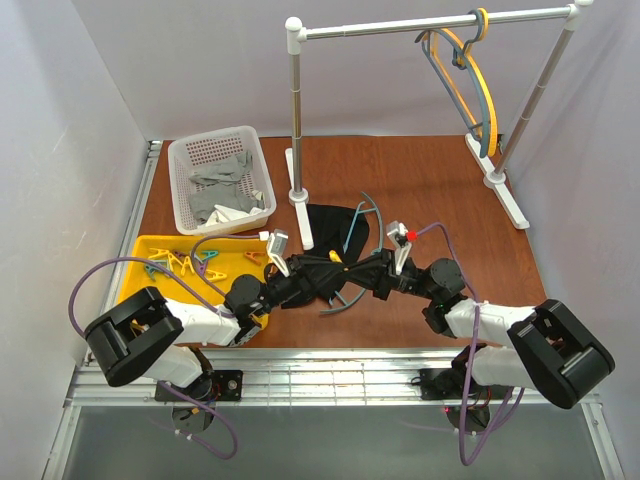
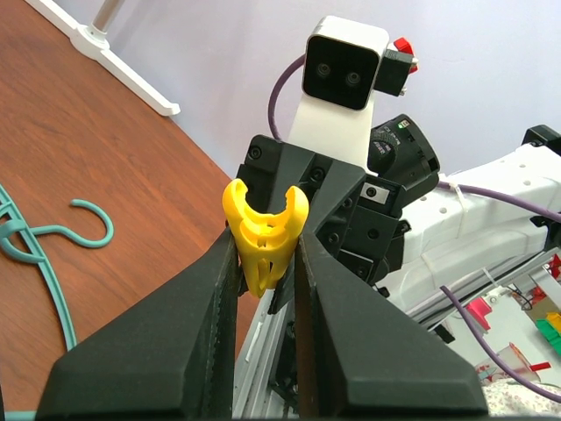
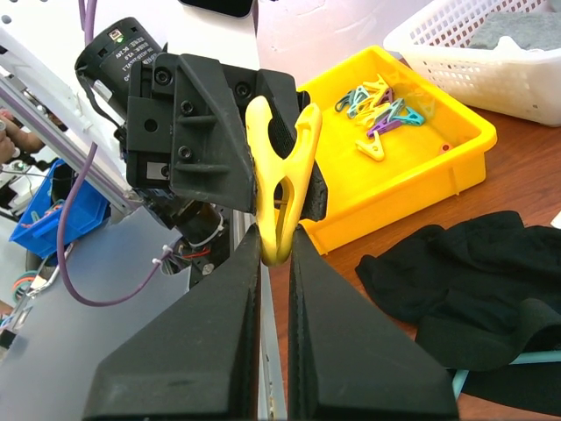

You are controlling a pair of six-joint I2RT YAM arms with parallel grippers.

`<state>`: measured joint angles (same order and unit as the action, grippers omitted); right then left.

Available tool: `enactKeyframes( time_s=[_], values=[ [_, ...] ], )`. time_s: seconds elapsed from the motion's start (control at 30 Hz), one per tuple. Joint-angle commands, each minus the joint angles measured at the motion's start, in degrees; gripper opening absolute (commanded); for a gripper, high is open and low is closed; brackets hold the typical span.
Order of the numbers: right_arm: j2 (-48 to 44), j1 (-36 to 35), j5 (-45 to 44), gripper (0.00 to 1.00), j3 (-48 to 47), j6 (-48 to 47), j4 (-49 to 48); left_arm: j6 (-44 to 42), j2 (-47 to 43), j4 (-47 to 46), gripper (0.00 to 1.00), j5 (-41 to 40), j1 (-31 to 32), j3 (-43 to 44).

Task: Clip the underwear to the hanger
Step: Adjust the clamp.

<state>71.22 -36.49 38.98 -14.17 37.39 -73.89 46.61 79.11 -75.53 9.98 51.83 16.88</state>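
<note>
I should open my left gripper first, because both my grippers are closed on the same yellow clip (image 3: 282, 168). My right gripper should then pull the clip back over the teal hanger (image 1: 377, 220).
The black underwear (image 1: 335, 222) lies crumpled on the brown table, draped over the teal hanger (image 1: 374, 209), which lies flat. The hanger's hook (image 2: 90, 223) shows in the left wrist view. Both grippers meet above the garment's near edge, each on one end of a yellow clip (image 1: 336, 256). My left gripper (image 2: 266, 263) is shut on the clip (image 2: 263, 235). My right gripper (image 3: 275, 250) is shut on the other tip of the same clip (image 3: 282, 184). The underwear (image 3: 478, 281) lies just right of the right fingers, with a bit of hanger (image 3: 491, 362) under it.
A yellow tray (image 1: 148, 247) with several coloured clips sits at the near left. Behind it stands a white basket (image 1: 185, 160) holding grey cloths. A white rack (image 1: 296, 120) spans the back, with a yellow and a grey-blue hanger (image 1: 470, 80) on its rail.
</note>
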Motion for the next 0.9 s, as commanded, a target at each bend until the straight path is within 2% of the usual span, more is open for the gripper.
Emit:
enactKeyframes(
  time_s=[0.0, 0.03, 0.07, 0.17, 0.3, 0.43, 0.5, 0.63, 0.8, 0.87],
  values=[
    [-2.2, 0.2, -1.4, 0.01, 0.0, -2.1, -15.8, 0.8, 0.1, -21.3, 0.06, 3.0, 0.5, 0.1],
    [-2.5, 0.4, -1.8, 0.01, 0.1, -2.1, -14.4, 0.9, 0.1, -21.3, 0.09, 3.1, 0.5, -0.4],
    [-2.8, 0.5, -2.5, 0.01, 0.1, -2.4, -13.6, 1.1, 0.1, -21.3, 0.21, 3.3, 0.5, -0.6],
    [-3.9, 1.7, -3.8, 0.01, 0.1, -2.8, -9.0, 0.9, -0.5, -21.2, 0.39, 3.8, 0.5, -1.7],
    [-7.0, 2.9, -6.2, 0.01, 0.7, -5.2, -1.5, -0.1, -1.9, -21.0, 0.48, 3.2, 0.5, -4.0],
    [-10.0, 3.8, -8.7, 0.01, 0.8, -8.1, 7.5, -1.5, -3.9, -20.7, 0.50, 1.7, 0.4, -6.8],
    [-11.7, 4.1, -9.8, 0.01, 0.6, -10.0, 15.1, -4.1, -6.4, -20.4, 0.50, 0.2, 0.4, -8.9],
    [-14.1, 4.1, -12.9, 0.01, -0.3, -12.7, 28.3, -9.6, -11.0, -10.5, 0.49, -2.4, -1.1, -11.1],
    [-14.4, 4.1, -14.5, 0.01, -0.9, -15.5, 44.7, -12.6, -9.4, -2.7, 0.49, 1.7, -5.0, -9.9],
    [-14.1, 4.1, -14.8, 0.01, -1.6, -16.4, 47.9, -13.8, -6.9, -0.8, 0.48, 3.5, -6.5, -8.7]
  ],
)
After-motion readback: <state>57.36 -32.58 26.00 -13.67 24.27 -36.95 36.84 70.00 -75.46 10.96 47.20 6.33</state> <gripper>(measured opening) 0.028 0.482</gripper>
